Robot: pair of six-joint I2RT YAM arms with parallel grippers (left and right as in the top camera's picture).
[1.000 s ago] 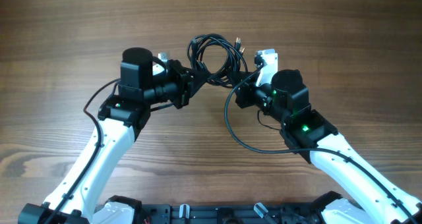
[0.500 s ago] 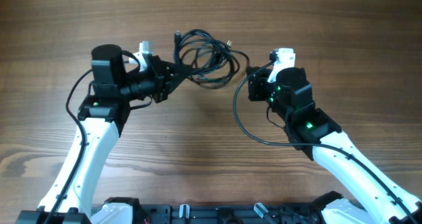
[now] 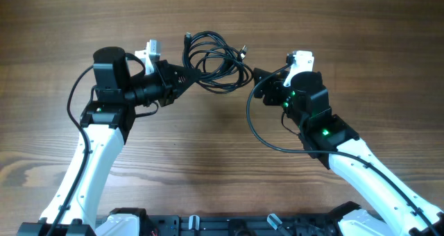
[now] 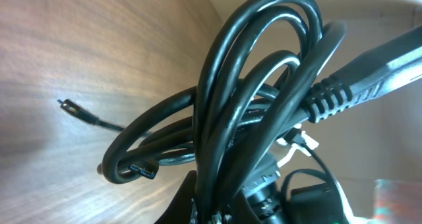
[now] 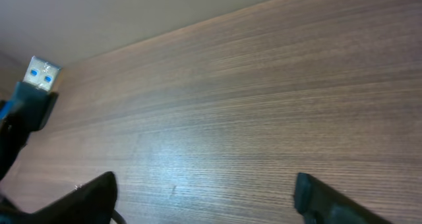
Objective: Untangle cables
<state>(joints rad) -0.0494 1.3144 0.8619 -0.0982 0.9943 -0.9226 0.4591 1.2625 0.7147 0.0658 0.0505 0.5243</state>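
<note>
The robot's left gripper is pinching several cable loops together, so its right gripper should take hold of the knot's free side first, before the left gripper opens and grips the loops again.
The cables are a knot of thin black cords coiled in loops at the back middle of the wooden table. My left gripper is shut on the knot's left side. In the left wrist view the loops rise straight out of my left gripper, with a blue-tongued plug and a small thin plug hanging over the wood. My right gripper stands open just right of the knot, touching nothing. In its own view my right gripper holds only bare wood, and a silver blue-cored plug shows at far left.
A thicker black wire loops from the right wrist camera down onto the table beside the right arm. A similar wire arcs beside the left arm. Bare wooden table lies between the arms and along the back edge.
My right gripper has let go of the cables, opened wide and drawn back to the right. My left arm has carried the knot to the left, still shut on it.
</note>
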